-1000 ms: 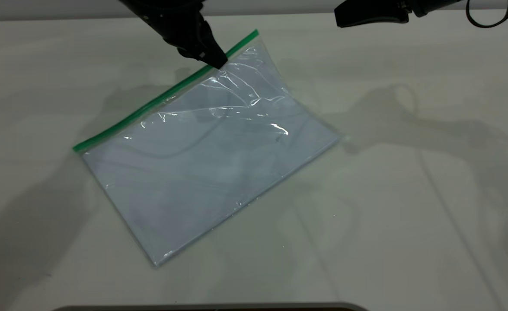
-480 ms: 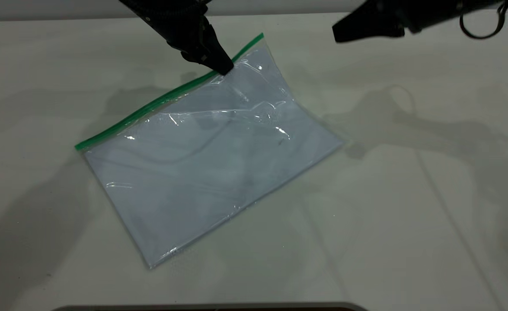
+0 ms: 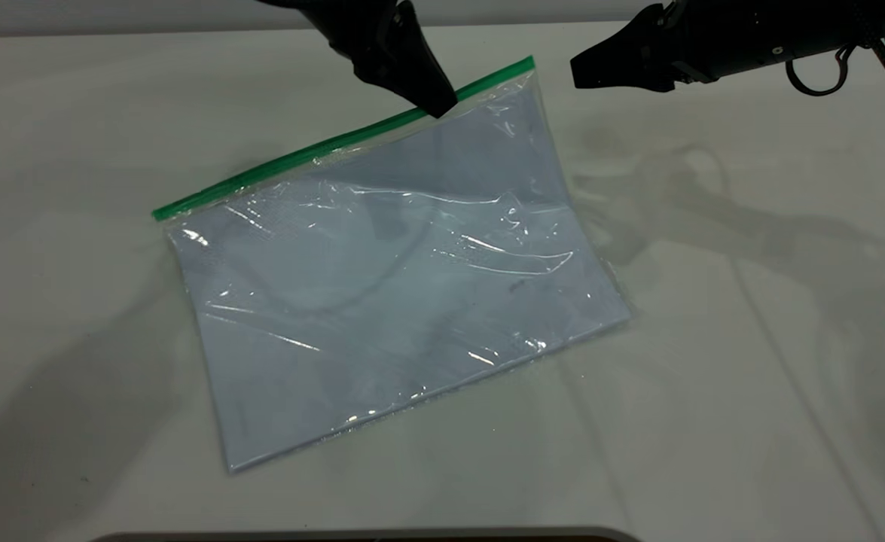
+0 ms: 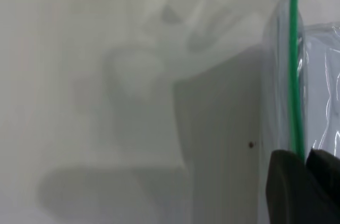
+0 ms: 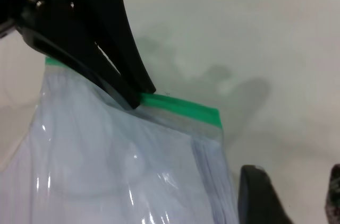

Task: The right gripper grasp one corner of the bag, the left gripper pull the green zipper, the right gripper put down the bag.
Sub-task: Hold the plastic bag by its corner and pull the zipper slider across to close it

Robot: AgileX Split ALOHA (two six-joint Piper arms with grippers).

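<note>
The bag's far corner [image 3: 529, 68] is outside the open fingers of the robot's right gripper, so next the left gripper brings that corner into the fingers' gap [image 5: 304, 195] before the right gripper closes.
The bag [image 3: 397, 271], a clear pouch with pale paper inside, lies slanted on the table with its far edge raised. The green zipper [image 3: 337, 143] runs along that raised edge. My left gripper [image 3: 442, 108] is shut on the green zipper close to its right end; in the left wrist view the strip [image 4: 293, 65] runs in between the closed fingertips [image 4: 306, 156]. My right gripper [image 3: 574, 71] hovers open just right of the bag's far right corner, touching nothing. In the right wrist view its fingers [image 5: 293, 170] stand wide apart beside that corner [image 5: 212, 120].
The white table [image 3: 751, 339] stretches bare to the right and front of the bag. A dark rounded rim [image 3: 367, 536] shows at the near edge of the exterior view.
The left gripper has moved right and upward holding the zipper, dragging the bag right and lifting its far edge. The right gripper has dropped lower, toward the bag's far right corner.
</note>
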